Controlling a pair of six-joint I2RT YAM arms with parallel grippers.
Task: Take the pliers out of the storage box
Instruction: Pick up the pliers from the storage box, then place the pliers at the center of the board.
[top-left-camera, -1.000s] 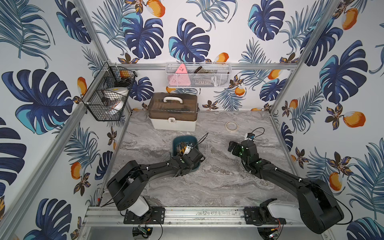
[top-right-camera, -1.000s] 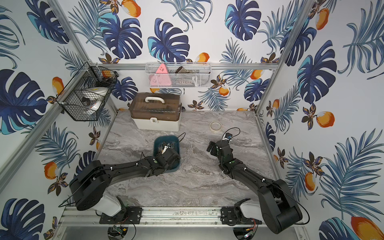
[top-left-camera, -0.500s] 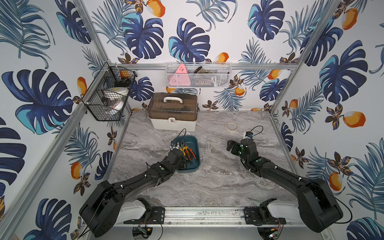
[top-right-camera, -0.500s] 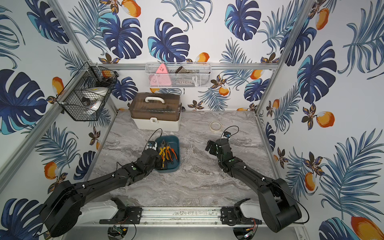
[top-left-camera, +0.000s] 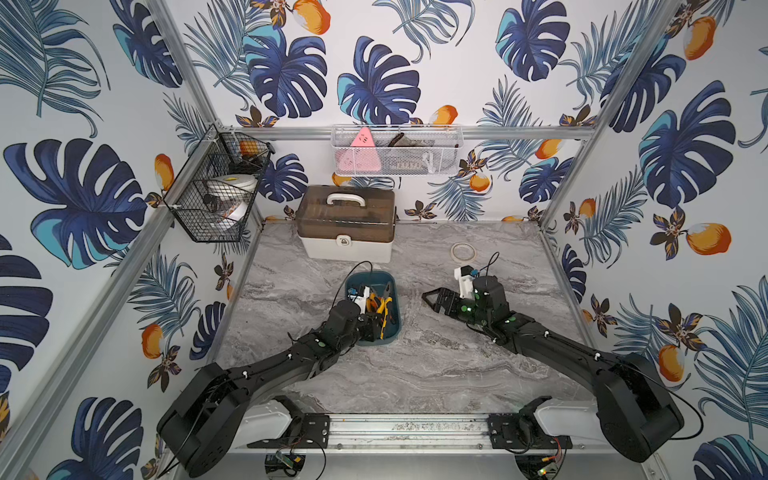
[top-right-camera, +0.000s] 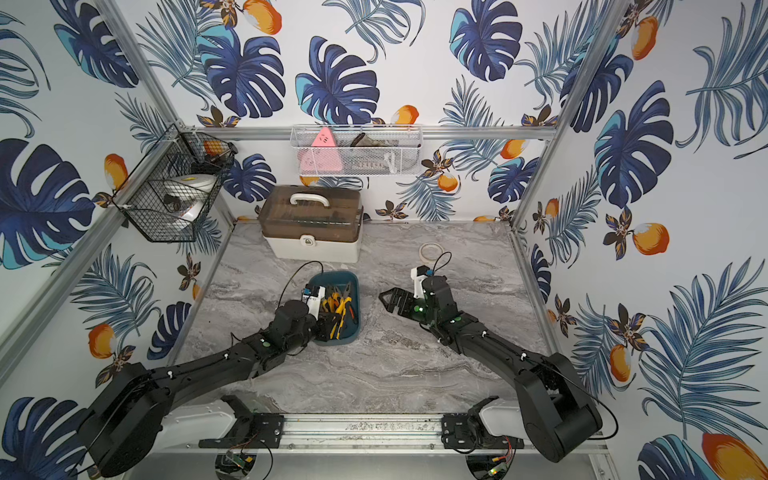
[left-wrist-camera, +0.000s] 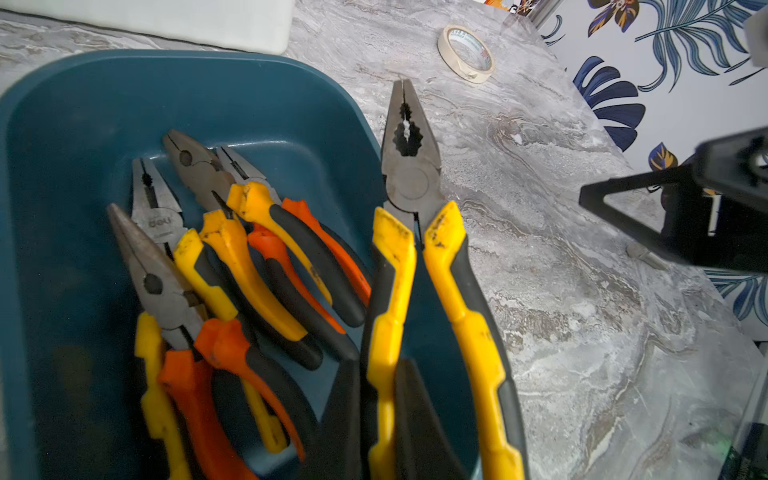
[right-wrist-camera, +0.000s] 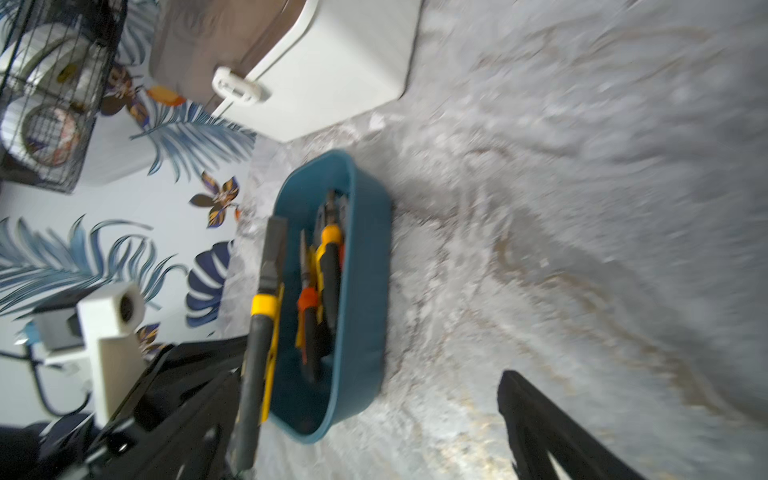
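Note:
The robot's left gripper has the yellow-black pliers by one handle (left-wrist-camera: 385, 336) over the storage box, so its right gripper should grab them below the head (left-wrist-camera: 442, 230) and carry them out.
The storage box (top-left-camera: 395, 328) (top-right-camera: 353, 328) is a teal tray in the middle of the marble table, also in the left wrist view (left-wrist-camera: 249, 83) and the right wrist view (right-wrist-camera: 365, 291). Several pliers (left-wrist-camera: 232, 257) lie piled inside it. My left gripper (top-left-camera: 376, 326) (top-right-camera: 330, 324) (left-wrist-camera: 382, 415) is shut on one handle of a larger yellow-black pliers (left-wrist-camera: 411, 183) (right-wrist-camera: 266, 316), held tilted above the tray's right rim, head pointing away. My right gripper (top-left-camera: 432, 299) (top-right-camera: 388, 299) hovers open to the right of the tray, empty; both fingers (right-wrist-camera: 540, 424) show.
A white case with a brown lid (top-left-camera: 347, 226) stands behind the tray. A tape roll (top-left-camera: 463, 251) (left-wrist-camera: 465, 54) lies at the back right. A black wire basket (top-left-camera: 216, 195) hangs on the left wall, and a white mesh basket (top-left-camera: 397, 149) hangs on the back wall.
My left wrist has drawn back toward the near left, uncovering the tray, with the yellow-black pliers in its grip. My right gripper has shifted left toward the tray.

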